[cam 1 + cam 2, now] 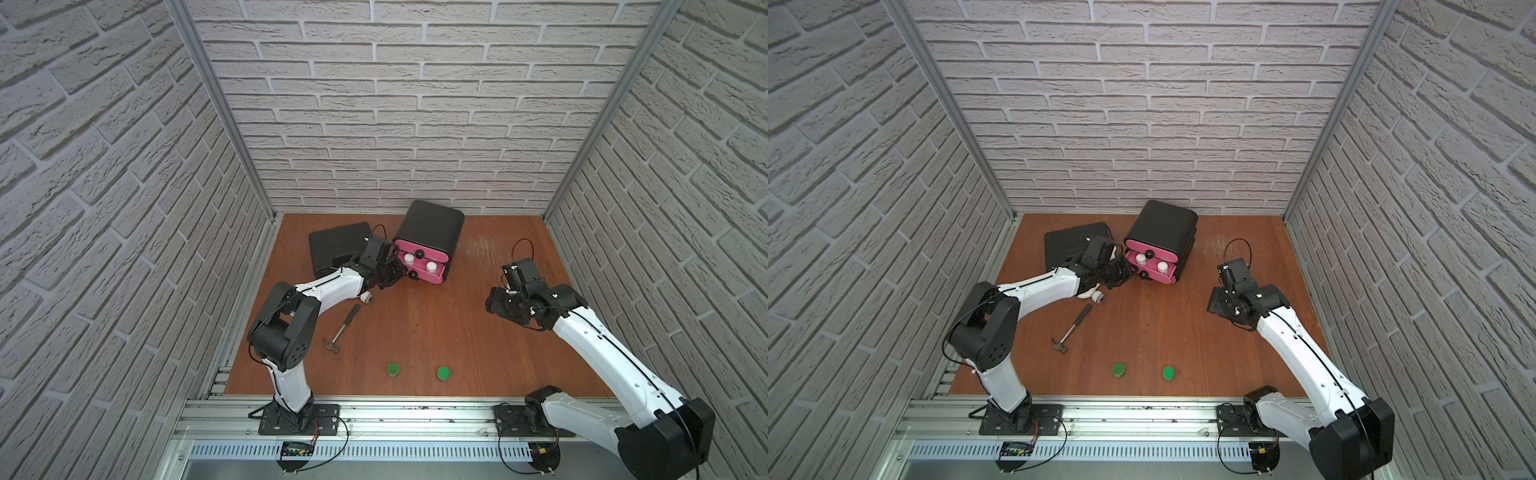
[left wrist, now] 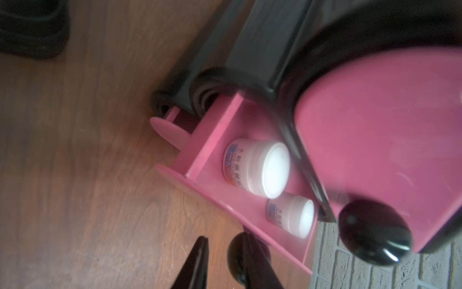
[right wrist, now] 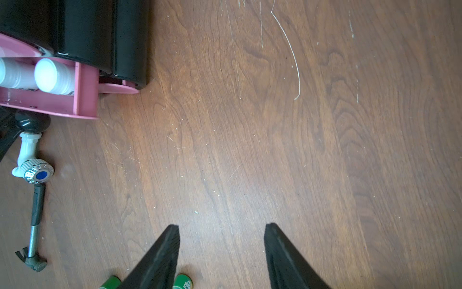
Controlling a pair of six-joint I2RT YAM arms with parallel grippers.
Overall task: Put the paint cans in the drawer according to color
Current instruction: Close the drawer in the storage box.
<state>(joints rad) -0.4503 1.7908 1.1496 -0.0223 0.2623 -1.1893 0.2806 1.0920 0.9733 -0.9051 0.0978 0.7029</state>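
Observation:
The middle drawer (image 2: 216, 180) with the white-lidded cans sticks out over the bottom drawer, so the robot's left gripper should close it before pulling the bottom drawer open (image 2: 169, 131).
Two white-lidded paint cans (image 1: 409, 259) (image 2: 257, 167) lie in the pulled-out pink middle drawer (image 2: 212, 140) of the black cabinet (image 1: 430, 224). Two green-lidded cans (image 1: 393, 368) (image 1: 1168, 372) stand near the table's front edge. My left gripper (image 2: 225, 237) (image 1: 397, 272) is at that drawer's black knob (image 2: 235, 252). Its jaws are nearly together and one finger lies across the knob, with wood and part of the knob showing between them. My right gripper (image 3: 221, 225) (image 1: 493, 304) hovers open and empty over bare table, to the right of the cabinet.
A hammer (image 1: 343, 328) and a white bent pipe fitting (image 1: 367, 296) lie beside my left arm. A black case (image 1: 336, 249) sits to the cabinet's left. The bottom drawer (image 2: 165, 127) is slightly ajar. Brick walls enclose three sides.

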